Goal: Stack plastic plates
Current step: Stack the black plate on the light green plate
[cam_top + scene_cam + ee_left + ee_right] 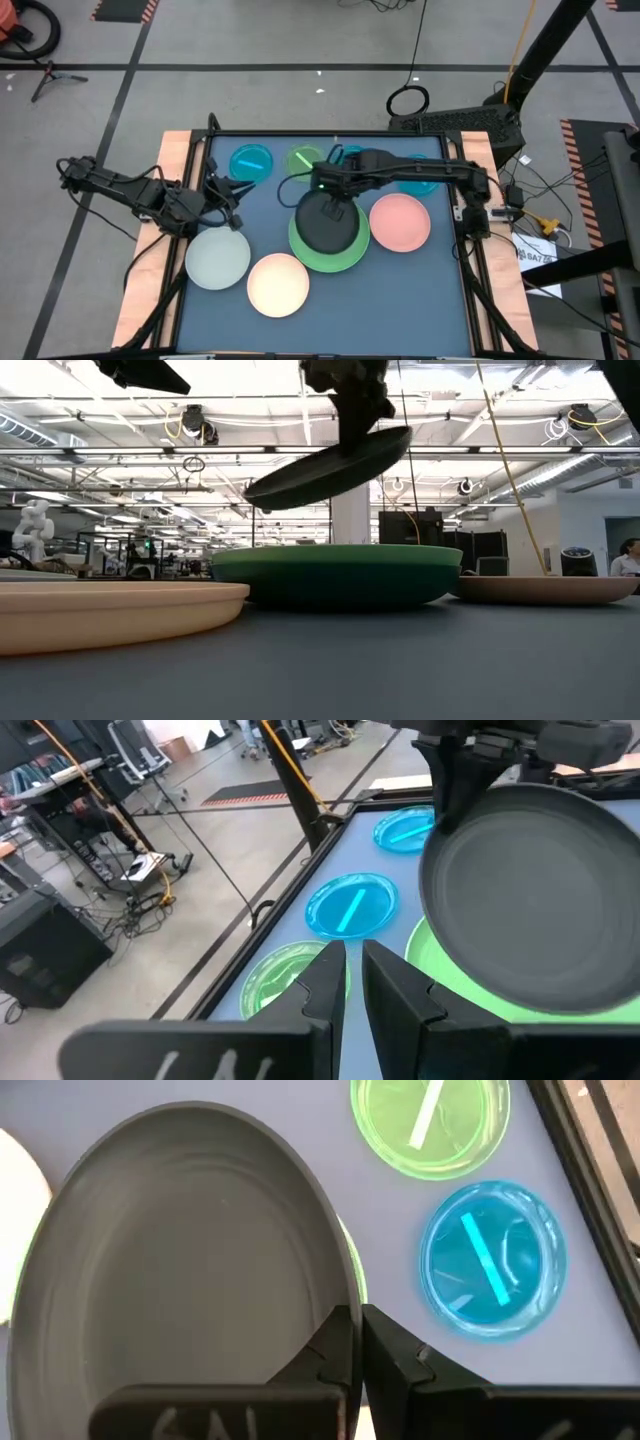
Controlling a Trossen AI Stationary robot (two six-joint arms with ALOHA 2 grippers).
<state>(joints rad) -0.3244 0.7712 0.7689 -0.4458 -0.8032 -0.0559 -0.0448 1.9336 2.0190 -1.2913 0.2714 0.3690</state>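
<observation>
I keep lowering the dark grey plate [327,222] with my right gripper until it sits inside the green plates' rim [333,262], because it hangs face up over the wider green plates.
A dark grey plate [328,225] hangs tilted above the green plates [330,258] at mid-table, with my right gripper [335,198] shut on its far rim. In the low view the green plates [335,575] rest on the mat, a lighter rim over a darker body. My left gripper [238,190] hovers near the table's left side, fingers almost together with nothing between them [353,975]. A pink plate [400,222] lies to the right, and a pale grey plate [218,258] and a cream plate [278,284] lie near left. My right gripper pinches the dark grey plate's rim [335,1308] on its far side between the two fingers. The fingers come from above, slanting down. The plate [330,465] hangs lifted clear of the green plates, tilted with one side lower.
Small translucent plates lie flat along the far edge: a cyan one [250,160], a lime one [305,160], and more cyan ones [420,180] partly under the right arm. Wooden rails [175,160] border the mat on the left and right.
</observation>
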